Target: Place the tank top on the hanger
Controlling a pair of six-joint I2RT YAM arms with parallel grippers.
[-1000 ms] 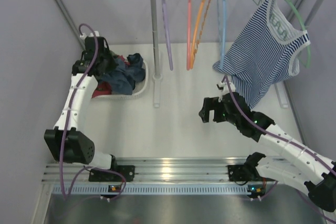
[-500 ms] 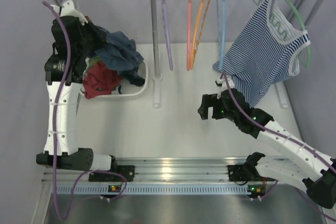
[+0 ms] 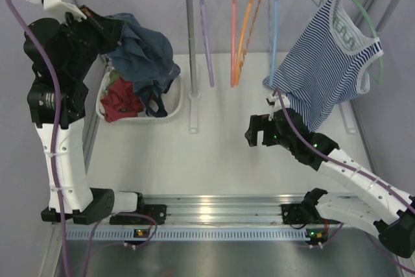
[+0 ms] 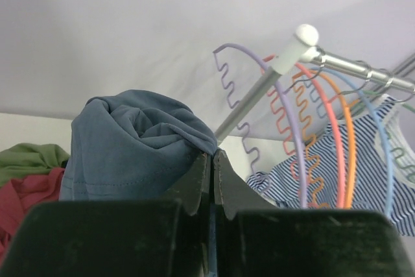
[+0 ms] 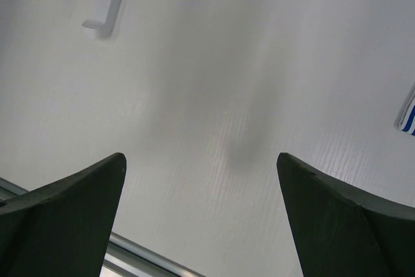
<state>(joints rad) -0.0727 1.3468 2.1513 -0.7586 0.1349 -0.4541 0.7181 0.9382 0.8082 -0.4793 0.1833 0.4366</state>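
Observation:
The tank top hangs bunched from my left gripper. I should put it down in front of the basket, so my right gripper can take its loose end there.
The dark navy tank top hangs bunched above the laundry basket, and my left gripper is shut on its upper edge, raised high at the far left. In the left wrist view the blue fabric bulges just left of the gripper, pinched at the tips. The light-blue hanger hangs on the rail, with its thin blue arc seen to the right. My right gripper stands open above bare table; its view has nothing between the fingers.
A white basket holds a red garment and other clothes. The rack post stands beside it. A purple hanger and orange hangers hang on the rail. A striped tank top hangs on a green hanger.
My left arm has risen steeply from the basket, lifting the navy tank top up out of the pile. The right arm has barely moved.

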